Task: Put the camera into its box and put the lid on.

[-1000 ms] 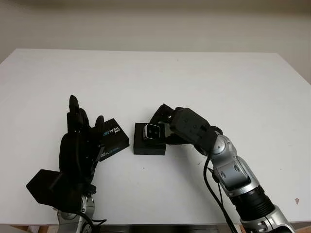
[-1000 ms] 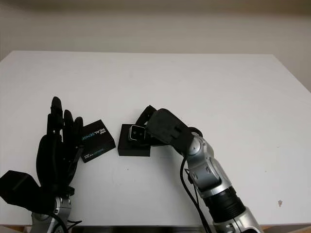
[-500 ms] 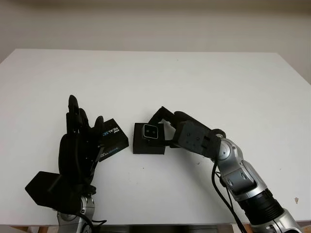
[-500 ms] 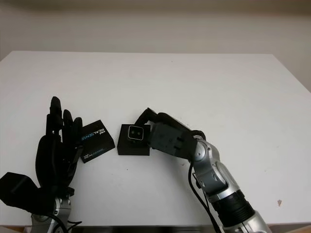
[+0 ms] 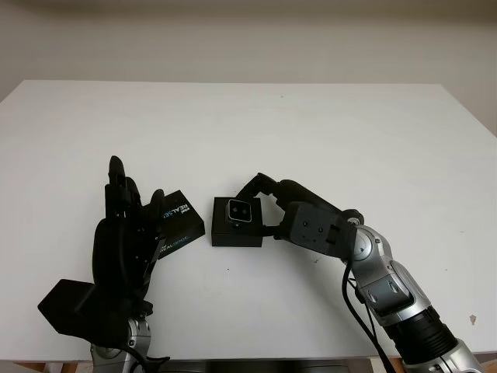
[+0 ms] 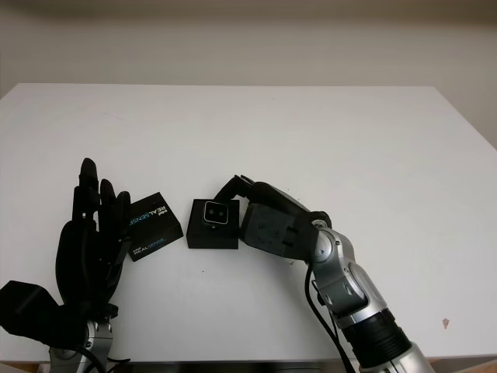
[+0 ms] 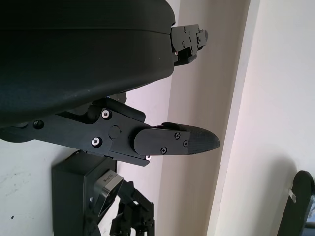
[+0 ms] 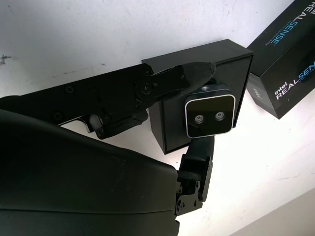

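My gripper will press the black lid point(image 5: 183, 214) down, and the lid should slide over the box's sides and cover them, because its printed side point(image 5: 174, 245) is deep.
A small silver-rimmed camera point(image 5: 241, 210) sits in the open black box point(image 5: 235, 233) at the table's middle, lens face up. My right hand point(image 5: 262, 208) reaches in from the right. One finger point(image 8: 172, 81) lies along the camera's point(image 8: 209, 115) far side and another along its near side, both touching it. The black lid point(image 5: 182, 221) printed REALSENSE lies flat just left of the box. My left hand point(image 5: 124, 233) stands upright and open beside the lid, covering its left corner. The left wrist view shows the box point(image 7: 74, 196) beyond that hand's finger point(image 7: 172, 140).
The white table point(image 5: 311, 132) stretches wide behind and to the right of the box. Its near edge runs just behind both forearms. A small dark speck point(image 5: 471, 318) marks the near right corner.
My right hand has risen slightly and drawn back to the right, fingers still at the camera. The camera has settled deeper into the box. The left hand has barely moved.
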You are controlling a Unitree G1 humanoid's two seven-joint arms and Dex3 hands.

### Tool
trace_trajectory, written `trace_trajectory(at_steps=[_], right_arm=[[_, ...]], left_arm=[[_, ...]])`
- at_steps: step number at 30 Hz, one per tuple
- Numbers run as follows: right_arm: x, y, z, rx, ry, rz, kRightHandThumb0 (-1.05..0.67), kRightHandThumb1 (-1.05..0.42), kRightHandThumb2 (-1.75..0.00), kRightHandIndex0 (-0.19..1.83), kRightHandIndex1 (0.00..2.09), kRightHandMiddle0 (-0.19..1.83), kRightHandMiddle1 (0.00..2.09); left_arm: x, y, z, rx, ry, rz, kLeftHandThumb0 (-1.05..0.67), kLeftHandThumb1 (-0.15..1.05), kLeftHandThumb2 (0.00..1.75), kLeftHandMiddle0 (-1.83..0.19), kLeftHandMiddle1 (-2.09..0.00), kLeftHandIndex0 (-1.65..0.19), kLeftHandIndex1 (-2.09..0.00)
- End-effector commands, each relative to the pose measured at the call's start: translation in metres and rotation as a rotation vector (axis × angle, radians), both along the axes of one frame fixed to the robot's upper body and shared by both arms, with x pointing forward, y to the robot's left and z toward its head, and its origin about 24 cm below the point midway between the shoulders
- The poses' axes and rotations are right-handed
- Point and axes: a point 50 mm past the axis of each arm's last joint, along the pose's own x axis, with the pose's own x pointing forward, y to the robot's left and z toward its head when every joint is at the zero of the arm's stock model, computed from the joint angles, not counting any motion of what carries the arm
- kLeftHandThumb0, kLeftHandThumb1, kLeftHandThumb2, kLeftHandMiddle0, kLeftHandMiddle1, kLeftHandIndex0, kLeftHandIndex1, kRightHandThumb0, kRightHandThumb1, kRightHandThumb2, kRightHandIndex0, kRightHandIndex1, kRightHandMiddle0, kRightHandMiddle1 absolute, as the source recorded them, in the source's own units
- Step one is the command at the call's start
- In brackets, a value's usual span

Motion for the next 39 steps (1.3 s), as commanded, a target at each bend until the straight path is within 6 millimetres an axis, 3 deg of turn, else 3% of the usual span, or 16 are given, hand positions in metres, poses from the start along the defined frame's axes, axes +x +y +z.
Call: trace_trajectory(at_steps=[1, 13, 22, 32, 35, 39], right_arm=[[-0.001, -0.007, -0.01, -0.001, 0.019, -0.025, -0.55, -0.91, -0.06, -0.08, 0.05, 0.03, 0.36], [0.034, -0.013, 0.034, 0.139, -0.199, -0.113, -0.61, -0.89, -0.05, -0.02, 0.07, 0.06, 0.31], [0.038, -0.015, 0.054, 0.184, -0.234, -0.078, -0.68, -0.86, -0.05, -0.04, 0.05, 0.0, 0.24], [0.025, -0.015, 0.055, 0.326, -0.136, 0.061, -0.72, -0.97, -0.08, -0.09, 0.04, -0.06, 0.14], [0.024, -0.017, 0.05, 0.417, -0.113, 0.032, -0.69, -1.0, -0.08, -0.08, 0.05, -0.05, 0.13], [0.025, -0.022, 0.046, 0.58, -0.064, -0.011, -0.65, -1.02, -0.07, -0.09, 0.04, -0.09, 0.1]], left_arm=[[-0.001, -0.001, 0.002, -0.004, -0.021, -0.008, -0.54, 1.05, 0.3, 0.07, -0.05, 0.11, -0.06], [-0.001, -0.002, 0.002, -0.008, -0.019, -0.009, -0.53, 1.05, 0.3, 0.08, -0.05, 0.12, -0.06], [-0.001, -0.002, 0.002, -0.006, -0.018, -0.011, -0.53, 1.05, 0.3, 0.1, -0.05, 0.13, -0.05], [0.001, 0.007, 0.006, 0.024, -0.033, 0.007, -0.51, 1.05, 0.31, 0.09, -0.05, 0.12, -0.05], [0.004, 0.019, 0.011, 0.141, -0.043, 0.077, -0.49, 1.05, 0.29, 0.03, -0.08, 0.07, -0.08], [0.011, 0.041, 0.022, 0.371, -0.052, 0.162, -0.5, 1.05, 0.2, -0.2, -0.15, -0.1, -0.17]])
